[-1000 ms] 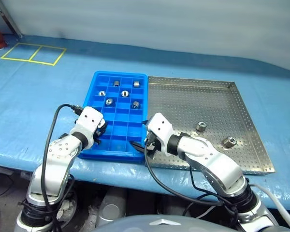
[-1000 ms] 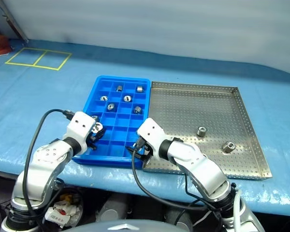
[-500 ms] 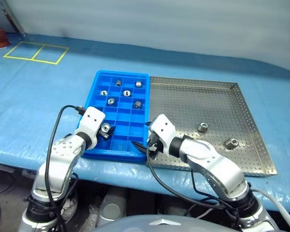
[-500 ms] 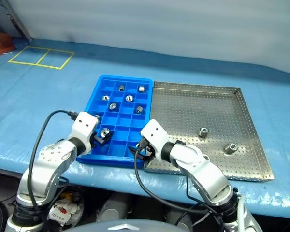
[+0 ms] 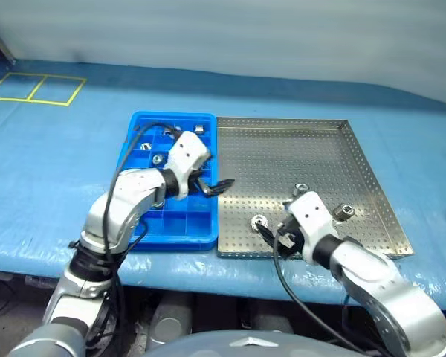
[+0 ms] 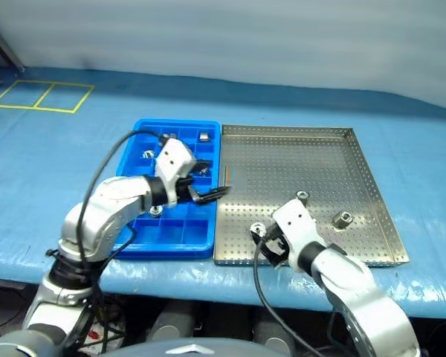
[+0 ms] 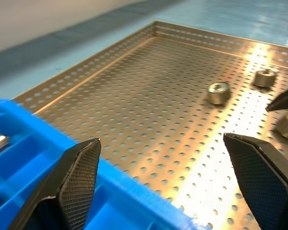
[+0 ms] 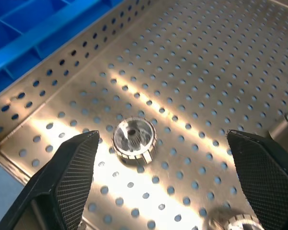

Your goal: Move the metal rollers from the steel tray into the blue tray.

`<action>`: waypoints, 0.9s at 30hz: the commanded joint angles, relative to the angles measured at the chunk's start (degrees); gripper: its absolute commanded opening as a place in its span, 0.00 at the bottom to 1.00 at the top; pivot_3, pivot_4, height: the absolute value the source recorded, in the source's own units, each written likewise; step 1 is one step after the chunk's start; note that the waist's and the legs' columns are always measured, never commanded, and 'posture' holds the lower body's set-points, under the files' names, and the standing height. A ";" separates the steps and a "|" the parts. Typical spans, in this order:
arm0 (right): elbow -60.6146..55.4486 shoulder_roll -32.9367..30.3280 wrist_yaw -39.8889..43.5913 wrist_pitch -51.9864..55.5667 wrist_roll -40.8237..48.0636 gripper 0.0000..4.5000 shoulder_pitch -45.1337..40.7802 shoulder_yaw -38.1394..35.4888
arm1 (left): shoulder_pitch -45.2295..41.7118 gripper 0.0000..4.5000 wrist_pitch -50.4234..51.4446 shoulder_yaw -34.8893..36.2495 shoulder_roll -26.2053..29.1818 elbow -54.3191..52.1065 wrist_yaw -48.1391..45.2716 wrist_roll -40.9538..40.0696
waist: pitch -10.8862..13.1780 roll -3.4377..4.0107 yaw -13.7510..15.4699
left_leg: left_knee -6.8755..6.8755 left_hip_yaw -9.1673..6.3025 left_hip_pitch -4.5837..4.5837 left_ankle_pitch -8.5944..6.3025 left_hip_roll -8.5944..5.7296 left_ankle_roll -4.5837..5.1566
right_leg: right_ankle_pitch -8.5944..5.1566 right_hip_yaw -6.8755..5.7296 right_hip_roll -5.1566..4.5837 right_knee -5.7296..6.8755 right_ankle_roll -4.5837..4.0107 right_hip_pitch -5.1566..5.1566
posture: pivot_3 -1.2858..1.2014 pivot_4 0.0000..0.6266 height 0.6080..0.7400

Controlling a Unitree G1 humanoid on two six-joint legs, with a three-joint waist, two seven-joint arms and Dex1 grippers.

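The roller (image 5: 259, 222) nearest the blue tray stands clear of the other rollers, so my open left gripper should keep moving down there until its fingers are around that roller (image 6: 258, 228).
Four metal rollers (image 5: 259, 221) (image 5: 300, 190) (image 5: 344, 212) lie on the steel tray (image 5: 305, 149). To its left stands the blue tray (image 5: 175, 227), with several rollers (image 5: 157, 158) in its far compartments, partly hidden by my left arm. My left gripper (image 5: 217, 186) is open and empty above the seam between the two trays, pointing toward the steel tray. Near the steel tray's front edge my right gripper (image 5: 270, 238) is open, just in front of the nearest roller (image 8: 133, 139), which lies between its fingers (image 8: 72, 177) without touching them.
Both trays rest on a pale-blue table cover (image 5: 59, 171). Yellow tape squares (image 5: 30, 88) mark the far left of it. The steel tray has a low raised rim (image 7: 86, 72). The table's front edge is close behind my right gripper.
My left gripper opened, let go of a roller over the blue tray and swung right to the trays' seam. My right gripper drew right along the steel tray's front. The camera shifted too.
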 commanded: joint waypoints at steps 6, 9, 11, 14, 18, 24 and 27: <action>-3.99 1.53 -4.78 -1.96 -0.04 1.00 5.50 -1.64 | -7.58 0.98 -10.97 -12.38 -2.10 13.79 -10.78 5.78 | -0.01 0.03 -3.28 | -0.02 0.03 0.07 0.00 0.06 0.00 | 0.01 0.21 0.21 0.07 -0.01 -0.06 | 0.50 0.24 1.00; -3.99 1.98 -6.47 -3.58 0.31 1.00 6.96 -1.01 | -8.78 0.98 -13.73 -15.22 -2.67 16.98 -13.24 8.04 | -0.02 0.05 -3.93 | -0.04 0.00 0.06 0.00 0.08 0.00 | 0.00 0.23 0.27 0.06 -0.03 -0.06 | 0.49 0.24 1.00; -3.99 2.09 -7.53 -4.57 0.61 1.00 7.88 -0.74 | -9.24 0.98 -15.10 -16.40 -3.27 18.63 -14.51 9.01 | -0.02 0.05 -4.41 | -0.04 0.00 0.06 0.00 0.08 0.00 | 0.00 0.26 0.28 0.05 -0.03 -0.06 | 0.49 0.24 1.00; -3.99 1.97 -8.66 -5.51 1.00 1.00 8.63 -0.45 | -9.91 0.98 -17.48 -19.10 -3.12 20.42 -16.04 12.31 | -0.02 0.05 -4.91 | -0.03 0.05 0.06 0.00 0.15 0.00 | 0.01 0.33 0.26 0.05 -0.01 -0.07 | 0.48 0.24 1.00; -3.99 1.87 -9.60 -5.77 1.44 1.00 8.49 -0.20 | -10.07 0.98 -19.65 -21.30 -3.52 22.26 -17.58 15.34 | -0.03 0.06 -5.23 | 0.01 0.06 0.06 0.00 0.18 0.00 | 0.02 0.38 0.25 0.06 0.02 -0.07 | 0.48 0.24 1.00; -3.99 1.67 -10.22 -5.48 2.01 1.00 7.75 0.07 | -9.70 0.90 -22.13 -22.81 -3.44 23.04 -19.00 19.03 | -0.03 0.06 -5.26 | 0.00 0.06 0.05 0.00 0.22 0.00 | 0.02 0.38 0.25 0.06 0.02 -0.08 | 0.48 0.24 1.00; -3.99 1.67 -10.11 -5.13 2.10 1.00 7.21 0.07 | -9.54 0.73 -23.16 -22.87 -3.30 23.07 -19.29 20.34 | -0.03 0.06 -5.25 | 0.00 0.06 0.05 0.00 0.23 0.01 | 0.02 0.38 0.25 0.06 0.02 -0.08 | 0.49 0.24 1.00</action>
